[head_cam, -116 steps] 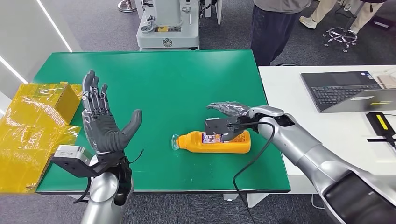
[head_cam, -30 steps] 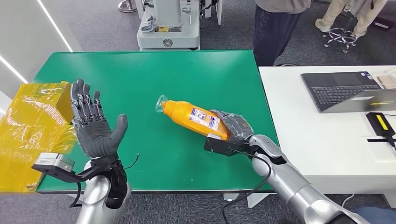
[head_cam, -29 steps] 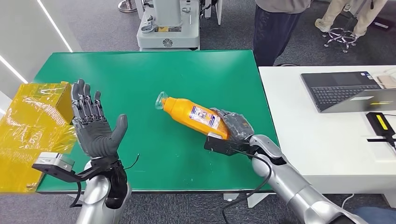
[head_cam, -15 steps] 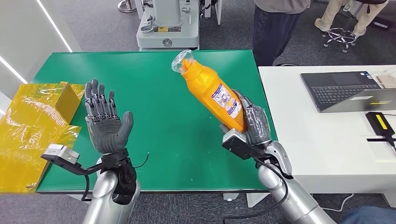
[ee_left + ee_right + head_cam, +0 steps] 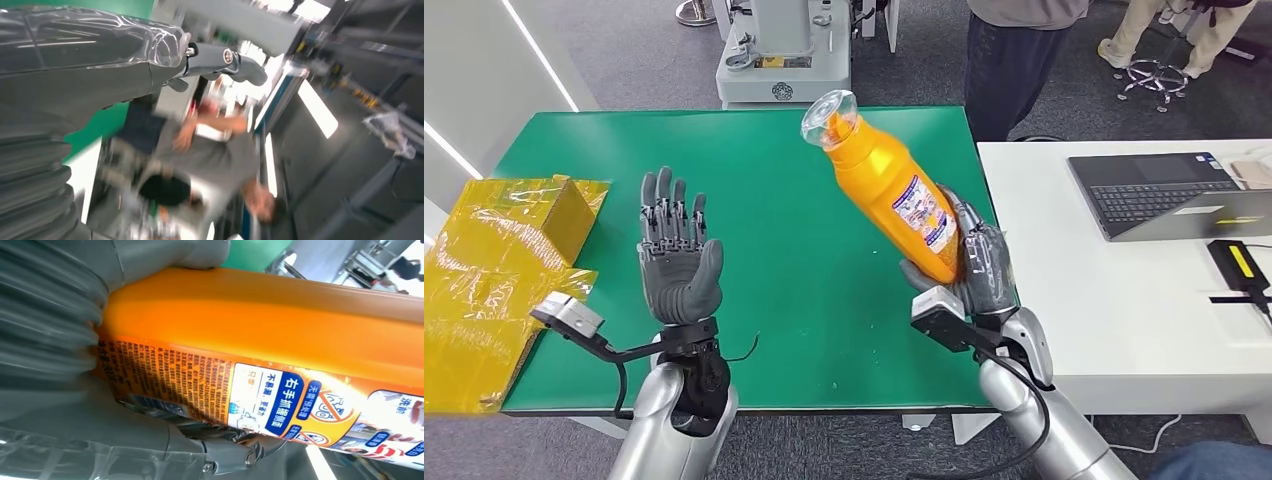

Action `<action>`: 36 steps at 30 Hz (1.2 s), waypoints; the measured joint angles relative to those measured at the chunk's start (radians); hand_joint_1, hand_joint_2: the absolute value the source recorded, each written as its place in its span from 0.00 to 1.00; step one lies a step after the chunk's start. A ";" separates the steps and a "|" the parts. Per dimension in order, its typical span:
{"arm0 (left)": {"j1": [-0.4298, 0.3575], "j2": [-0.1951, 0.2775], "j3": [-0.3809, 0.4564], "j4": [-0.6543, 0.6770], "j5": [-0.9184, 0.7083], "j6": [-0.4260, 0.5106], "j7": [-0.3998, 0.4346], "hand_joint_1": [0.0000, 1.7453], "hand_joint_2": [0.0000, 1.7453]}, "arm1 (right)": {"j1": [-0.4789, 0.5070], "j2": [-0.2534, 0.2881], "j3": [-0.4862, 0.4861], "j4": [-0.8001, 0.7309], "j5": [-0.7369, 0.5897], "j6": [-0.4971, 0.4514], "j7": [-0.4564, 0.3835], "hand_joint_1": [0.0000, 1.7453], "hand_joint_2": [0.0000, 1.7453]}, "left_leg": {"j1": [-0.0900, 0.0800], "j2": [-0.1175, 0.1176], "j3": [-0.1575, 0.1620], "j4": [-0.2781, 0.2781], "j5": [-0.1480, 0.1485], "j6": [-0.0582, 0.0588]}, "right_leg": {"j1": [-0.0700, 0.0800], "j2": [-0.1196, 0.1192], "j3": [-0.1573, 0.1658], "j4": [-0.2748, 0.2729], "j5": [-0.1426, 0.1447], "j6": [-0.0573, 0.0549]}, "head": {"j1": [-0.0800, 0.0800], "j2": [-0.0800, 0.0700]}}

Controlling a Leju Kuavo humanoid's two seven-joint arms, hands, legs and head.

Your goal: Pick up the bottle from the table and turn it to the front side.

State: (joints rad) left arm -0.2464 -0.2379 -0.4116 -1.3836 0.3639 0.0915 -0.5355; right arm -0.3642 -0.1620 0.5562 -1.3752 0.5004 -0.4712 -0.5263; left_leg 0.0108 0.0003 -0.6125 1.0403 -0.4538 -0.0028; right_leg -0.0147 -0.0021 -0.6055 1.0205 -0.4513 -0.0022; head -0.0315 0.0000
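The label [image 5: 926,213] facing the robot is full of small print, so the orange bottle [image 5: 876,178] will show a hidden front label when the robot turns it.
An orange bottle [image 5: 887,188] with a clear cap and a printed label is lifted off the green table [image 5: 784,190], tilted with its cap up and toward the left. My right hand [image 5: 974,270] grips its lower end from behind. Up close in the right wrist view, the bottle [image 5: 280,340] shows its label with blue and white print, and my right hand [image 5: 75,355] wraps around it. My left hand [image 5: 676,262] is raised over the table's front left, upright with its palm toward the head camera, fingers spread and holding nothing. In the left wrist view, my left hand [image 5: 70,55] points toward the room.
Crinkled yellow packaging [image 5: 494,270] lies at the table's left edge. A white table [image 5: 1124,290] on the right carries a laptop [image 5: 1169,195] and a black device [image 5: 1242,270]. A person [image 5: 1019,50] stands behind the green table, beside a grey machine [image 5: 784,50].
My right hand took the lying bottle, lifted it off the table and swung it nearly upright, cap rising up and away. My left hand drifted right toward the middle, still open.
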 joint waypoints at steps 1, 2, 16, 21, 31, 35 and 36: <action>-0.002 0.000 -0.002 0.002 0.032 -0.031 0.011 0.00 1.00 | 0.000 0.000 0.001 -0.006 0.006 -0.002 -0.001 1.00 1.00 | 0.000 0.000 0.000 0.000 0.000 0.000 | 0.000 0.000 0.000 0.000 0.000 0.000 | 0.000 0.000; -0.004 0.000 -0.004 0.004 0.059 -0.060 0.022 0.00 1.00 | -0.001 0.000 0.003 -0.012 0.010 0.000 -0.001 1.00 1.00 | 0.000 0.000 0.000 0.000 0.000 0.000 | 0.000 0.000 0.000 0.000 0.000 0.000 | 0.000 0.000; -0.098 -0.003 -0.053 0.136 0.106 -0.275 0.103 0.00 1.00 | -0.047 -0.001 0.071 -0.016 0.074 0.215 -0.003 1.00 1.00 | 0.000 0.000 0.000 0.000 0.000 0.000 | 0.000 0.000 0.000 0.000 0.000 0.000 | 0.000 0.000; -0.112 -0.007 -0.055 0.160 0.103 -0.278 0.103 0.00 1.00 | -0.070 -0.001 0.106 0.005 0.067 0.290 -0.004 1.00 1.00 | 0.000 0.000 0.000 0.000 0.000 0.000 | 0.000 0.000 0.000 0.000 0.000 0.000 | 0.000 0.000; -0.122 -0.006 -0.055 0.196 0.135 -0.295 0.105 0.00 1.00 | -0.090 -0.001 0.146 0.034 0.067 0.382 -0.001 1.00 1.00 | 0.000 0.000 0.000 0.000 0.000 0.000 | 0.000 0.000 0.000 0.000 0.000 0.000 | 0.000 0.000; -0.123 -0.006 -0.055 0.212 0.137 -0.291 0.105 0.00 1.00 | -0.095 -0.001 0.147 0.045 0.068 0.430 0.003 1.00 1.00 | 0.000 0.000 0.000 0.000 0.000 0.000 | 0.000 0.000 0.000 0.000 0.000 0.000 | 0.000 0.000; -0.123 -0.006 -0.055 0.216 0.135 -0.288 0.105 0.00 1.00 | -0.096 -0.001 0.148 0.049 0.069 0.439 0.004 1.00 1.00 | 0.000 0.000 0.000 0.000 0.000 0.000 | 0.000 0.000 0.000 0.000 0.000 0.000 | 0.000 0.000</action>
State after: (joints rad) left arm -0.3693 -0.2437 -0.4666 -1.1681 0.4992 -0.1969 -0.4307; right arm -0.4603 -0.1629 0.7037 -1.3265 0.5692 -0.0321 -0.5223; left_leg 0.0109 0.0002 -0.6127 1.0403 -0.4536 -0.0028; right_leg -0.0147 -0.0023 -0.6055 1.0207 -0.4512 -0.0022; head -0.0317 0.0000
